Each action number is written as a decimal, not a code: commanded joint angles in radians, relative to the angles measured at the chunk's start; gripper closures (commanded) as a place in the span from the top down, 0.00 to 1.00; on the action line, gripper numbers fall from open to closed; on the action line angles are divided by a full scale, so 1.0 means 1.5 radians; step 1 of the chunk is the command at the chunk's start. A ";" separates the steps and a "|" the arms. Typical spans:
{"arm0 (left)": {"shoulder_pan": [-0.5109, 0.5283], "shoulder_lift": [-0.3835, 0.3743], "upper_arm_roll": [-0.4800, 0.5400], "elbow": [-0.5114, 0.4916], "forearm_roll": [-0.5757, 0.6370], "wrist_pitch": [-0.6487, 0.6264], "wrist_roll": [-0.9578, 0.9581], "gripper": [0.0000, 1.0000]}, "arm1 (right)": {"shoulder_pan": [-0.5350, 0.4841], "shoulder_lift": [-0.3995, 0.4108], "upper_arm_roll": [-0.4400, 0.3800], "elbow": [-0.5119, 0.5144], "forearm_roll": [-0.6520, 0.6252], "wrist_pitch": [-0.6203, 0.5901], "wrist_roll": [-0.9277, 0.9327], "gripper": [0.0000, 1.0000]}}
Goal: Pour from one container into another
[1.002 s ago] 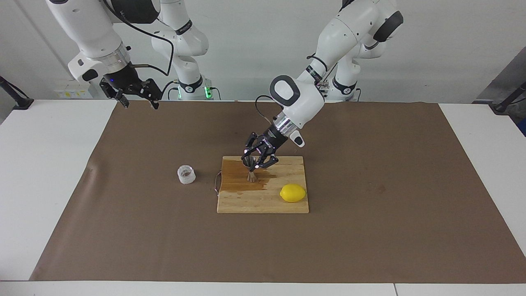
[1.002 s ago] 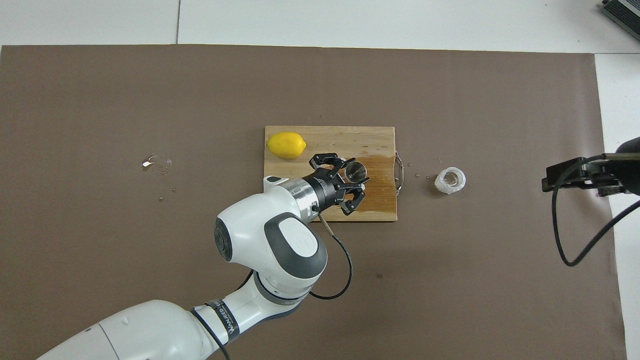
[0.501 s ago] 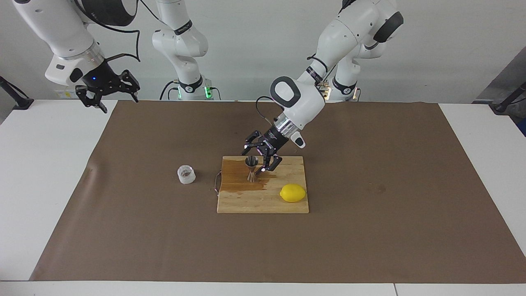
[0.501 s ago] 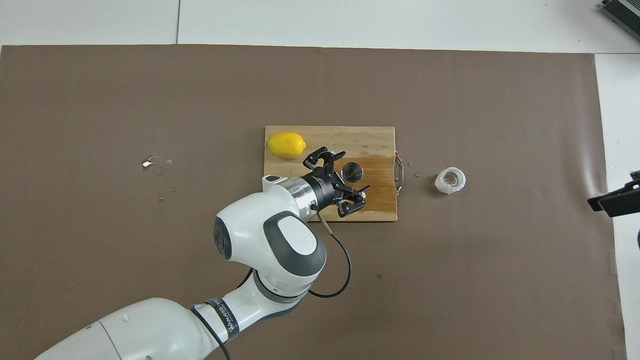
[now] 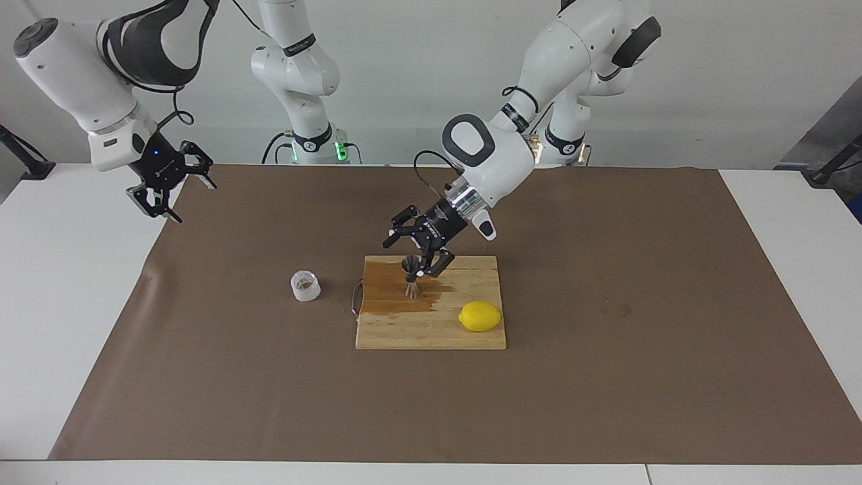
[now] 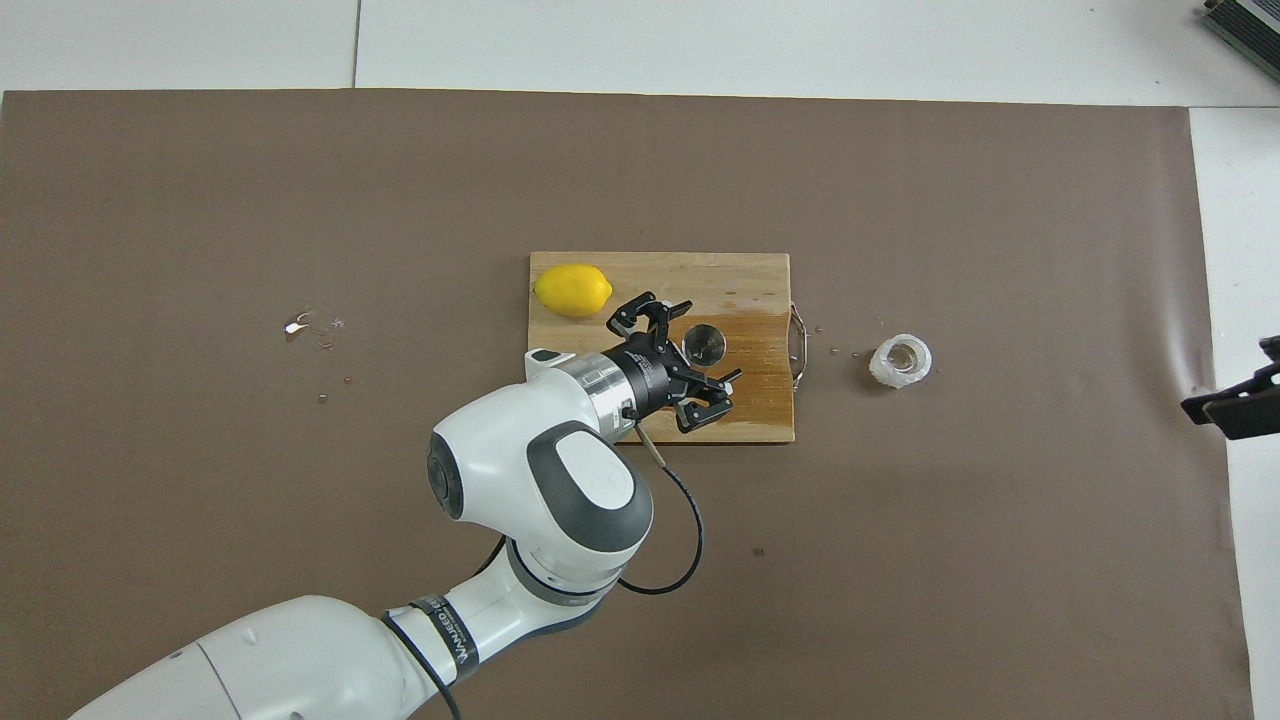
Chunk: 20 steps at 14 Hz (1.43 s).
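Observation:
Small droplets (image 6: 855,355) are lying beside the clear glass cup (image 6: 900,360), so I should expect a small puddle hidden under the cup when I pick it up.
The steel jigger (image 5: 411,277) (image 6: 705,344) stands upright on the wooden cutting board (image 5: 431,333) (image 6: 745,272), on a dark wet patch. My left gripper (image 5: 407,260) (image 6: 712,342) is open, its fingers on either side of the jigger's upper cone and apart from it. The clear glass cup (image 5: 305,285) (image 6: 900,361) stands alone on the brown mat beside the board, toward the right arm's end of the table. My right gripper (image 5: 178,197) hangs open and holds nothing over the mat's edge at that end; only part of it shows in the overhead view.
A yellow lemon (image 5: 480,316) (image 6: 572,289) lies on the board's corner toward the left arm's end, farther from the robots than the jigger. The board's metal handle (image 6: 797,345) faces the cup. Small droplets (image 6: 310,325) lie on the mat (image 5: 606,377).
My left gripper opened off the jigger, left it standing on the board and drew back a little. The right arm swung away toward its own end of the table.

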 commanded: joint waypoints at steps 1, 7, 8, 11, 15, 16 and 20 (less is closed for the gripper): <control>0.022 -0.030 0.009 -0.003 0.025 -0.054 -0.001 1.00 | -0.031 0.065 0.005 -0.003 0.084 0.013 -0.138 1.00; 0.095 -0.059 0.010 0.001 0.150 -0.176 -0.001 1.00 | -0.008 0.181 0.006 -0.003 0.284 0.043 -0.321 1.00; 0.103 -0.062 0.011 0.000 0.169 -0.201 -0.001 1.00 | -0.006 0.197 0.007 -0.003 0.292 0.048 -0.330 1.00; 0.121 -0.077 0.040 0.000 0.270 -0.288 0.000 1.00 | -0.003 0.301 0.012 0.003 0.380 0.052 -0.429 1.00; 0.121 -0.089 0.053 -0.001 0.427 -0.338 0.015 1.00 | 0.029 0.329 0.016 -0.001 0.431 0.078 -0.491 1.00; 0.121 -0.092 0.056 -0.001 0.466 -0.355 0.037 1.00 | 0.040 0.328 0.016 -0.004 0.445 0.081 -0.506 1.00; 0.122 -0.114 0.063 -0.007 0.623 -0.422 0.132 1.00 | 0.061 0.324 0.016 -0.029 0.454 0.100 -0.533 1.00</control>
